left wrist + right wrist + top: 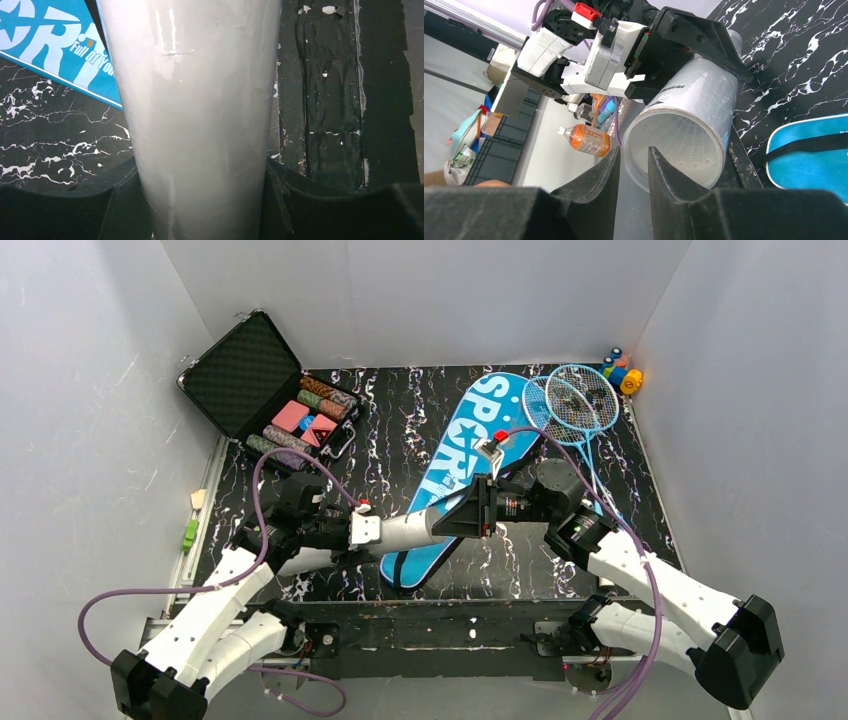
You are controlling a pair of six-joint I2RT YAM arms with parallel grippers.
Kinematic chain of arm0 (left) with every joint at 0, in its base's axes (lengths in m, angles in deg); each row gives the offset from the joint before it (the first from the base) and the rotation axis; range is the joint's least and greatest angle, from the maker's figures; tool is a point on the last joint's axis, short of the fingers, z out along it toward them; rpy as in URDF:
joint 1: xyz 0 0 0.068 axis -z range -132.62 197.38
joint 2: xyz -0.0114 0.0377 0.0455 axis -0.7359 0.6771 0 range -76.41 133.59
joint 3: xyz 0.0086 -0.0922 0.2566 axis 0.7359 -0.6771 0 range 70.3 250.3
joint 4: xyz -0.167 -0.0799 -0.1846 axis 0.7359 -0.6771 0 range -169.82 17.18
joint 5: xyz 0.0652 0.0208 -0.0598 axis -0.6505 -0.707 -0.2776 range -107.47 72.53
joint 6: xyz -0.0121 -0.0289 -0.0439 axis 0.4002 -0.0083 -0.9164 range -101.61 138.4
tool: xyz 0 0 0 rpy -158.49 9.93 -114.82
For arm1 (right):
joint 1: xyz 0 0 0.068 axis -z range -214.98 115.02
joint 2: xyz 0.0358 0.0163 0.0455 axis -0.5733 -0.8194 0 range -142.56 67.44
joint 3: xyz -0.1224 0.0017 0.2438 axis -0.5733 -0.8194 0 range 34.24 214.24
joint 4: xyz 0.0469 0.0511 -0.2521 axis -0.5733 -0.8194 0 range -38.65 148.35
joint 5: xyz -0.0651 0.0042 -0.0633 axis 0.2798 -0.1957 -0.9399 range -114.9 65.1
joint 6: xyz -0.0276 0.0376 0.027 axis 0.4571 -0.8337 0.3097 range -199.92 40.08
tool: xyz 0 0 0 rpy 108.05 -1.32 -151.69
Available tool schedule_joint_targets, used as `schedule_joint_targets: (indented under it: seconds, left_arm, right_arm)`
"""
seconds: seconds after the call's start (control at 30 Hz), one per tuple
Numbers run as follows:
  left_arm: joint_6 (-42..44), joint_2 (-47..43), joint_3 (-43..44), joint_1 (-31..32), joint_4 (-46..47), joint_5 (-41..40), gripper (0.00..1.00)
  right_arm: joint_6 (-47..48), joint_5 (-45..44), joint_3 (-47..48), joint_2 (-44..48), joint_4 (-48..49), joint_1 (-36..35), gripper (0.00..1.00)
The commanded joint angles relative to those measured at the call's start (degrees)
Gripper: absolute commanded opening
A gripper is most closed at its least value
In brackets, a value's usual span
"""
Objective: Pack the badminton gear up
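Note:
The shuttlecock sits shallowly in the tube [691,154]. Next, my right gripper closes its fingers and pushes the shuttlecock deeper [674,137] before my left gripper lays the tube down.
My left gripper [372,531] [200,167] is shut on the long white tube [418,527] [195,100], which it holds roughly level above the near end of the blue SPORT bag [480,410] [45,40]. The tube's open mouth [676,150] faces my right gripper [487,506] [634,152]. That gripper stands just in front of the rim, its jaws a little apart with nothing between them. A white plastic shuttlecock [684,142] sits inside the tube. Two blue-framed rackets [575,400] lie at the back right. The bag's black strap [809,145] shows in the right wrist view.
A black case of coloured chips [270,390] stands open at the back left. A small orange-and-blue toy [620,370] sits in the far right corner. White walls close in three sides. An orange bottle [584,140] lies off the table.

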Motion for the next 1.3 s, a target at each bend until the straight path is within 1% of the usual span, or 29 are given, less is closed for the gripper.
schedule_joint_targets:
  seconds: [0.0, 0.17, 0.27, 0.33, 0.47, 0.67, 0.93, 1.27]
  left_arm:
    - [-0.48, -1.12, 2.46, 0.19, 2.43, 3.39, 0.0]
    - [-0.89, -1.12, 2.67, 0.2, 2.44, 3.7, 0.0]
    - [-1.21, -1.16, 2.79, 0.2, 2.45, 3.97, 0.0]
    - [-1.23, -1.1, 2.91, 0.2, 2.44, 4.09, 0.0]
    - [-1.24, -0.86, 3.15, 0.2, 2.44, 4.35, 0.0]
    - [-1.52, -0.84, 3.36, 0.2, 2.52, 4.62, 0.0]
    - [-1.7, -0.89, 3.76, 0.2, 2.54, 4.77, 0.0]
    - [-1.73, -1.01, 3.9, 0.19, 2.48, 4.95, 0.0]
  right_arm:
    - [-1.64, -0.25, -1.64, 0.82, 4.98, 0.05, 0.35]
    - [-3.47, -1.11, -4.34, 1.97, 7.11, 1.03, 0.34]
    - [-4.54, -1.6, -6.11, 3.15, 8.1, 2.18, 0.32]
    - [-5.16, -1.74, -6.79, 3.3, 8.61, 2.52, 0.28]
    - [-5.61, -1.59, -7.03, 2.49, 8.75, 2.64, 0.16]
    - [-7.37, -0.88, -6.56, -0.39, 12.83, 2.65, 0.1]
    - [-12.85, 0.75, -8.57, -5.53, 23.54, 2.59, 0.03]
    - [-24.79, 3.5, -13.88, -12.27, 45.01, 5.1, 0.03]
